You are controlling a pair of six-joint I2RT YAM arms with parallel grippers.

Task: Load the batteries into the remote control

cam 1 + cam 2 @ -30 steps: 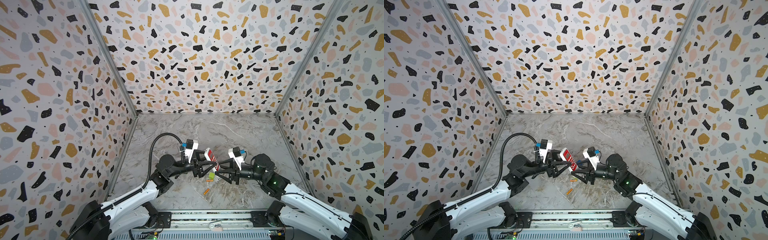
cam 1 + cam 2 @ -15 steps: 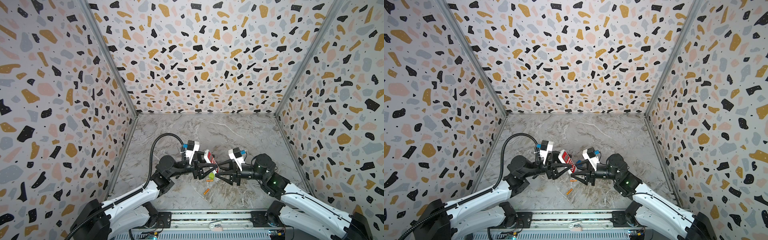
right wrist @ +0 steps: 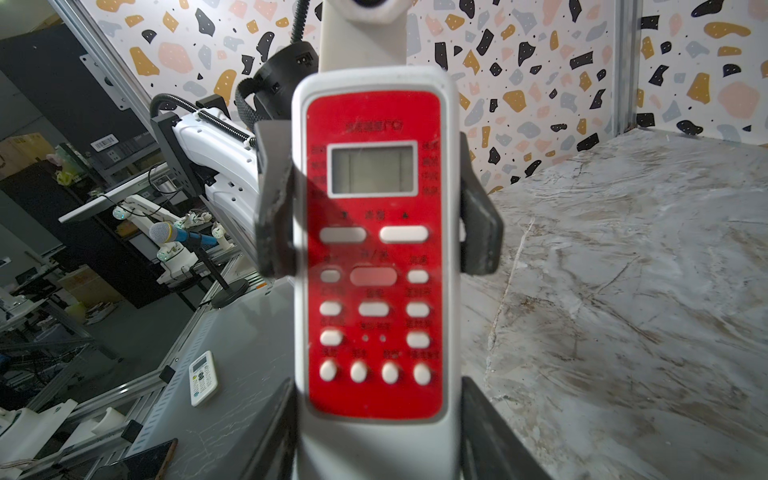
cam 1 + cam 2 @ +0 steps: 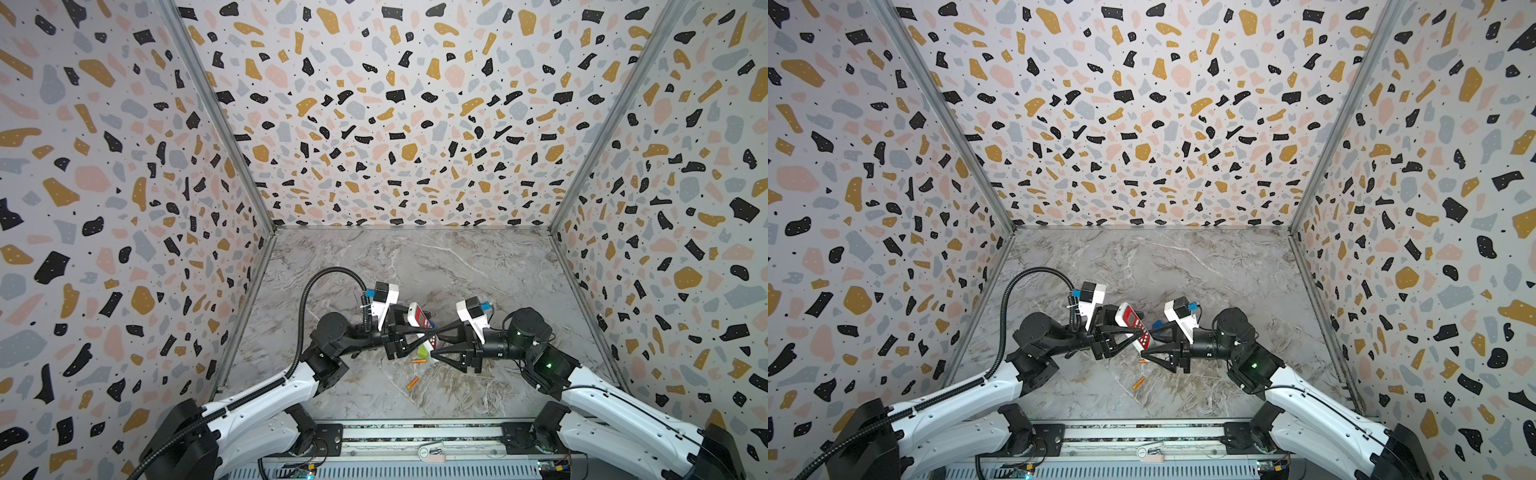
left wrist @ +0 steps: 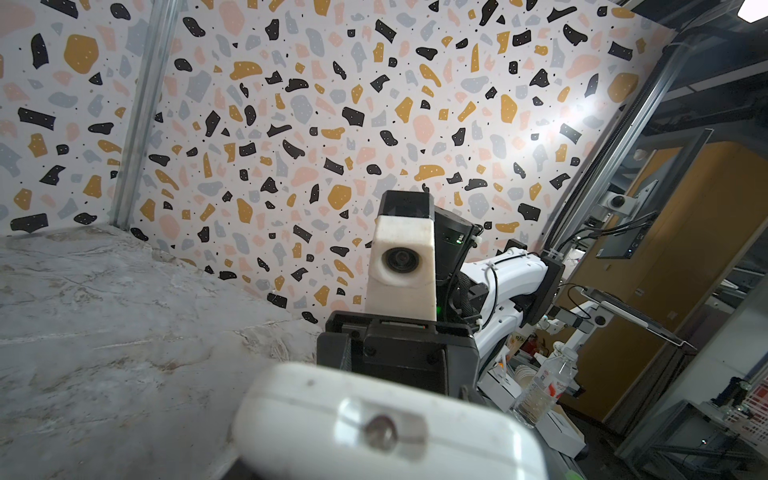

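Note:
The remote control lies with its red button side up. My right gripper should therefore open, turn, pinch the remote control's lower white end across its front and back and turn the remote control over.
The remote control hangs above the marble floor, red button face up and tilted, with a gripper on each end. My right gripper is shut on its lower white end, one finger against each edge. My left gripper is shut across its middle; its black fingers press both white edges beside the display. The left wrist view shows only the remote's white top end. Two orange batteries lie on the floor below: one under the grippers, one nearer the front.
A green cube sits on the floor under the remote and a blue cube just behind it. Patterned walls enclose the floor on three sides. A metal rail runs along the front edge.
The left gripper's jaws have narrowed onto the sides of the remote. The remote has tilted slightly and the right arm has kept still.

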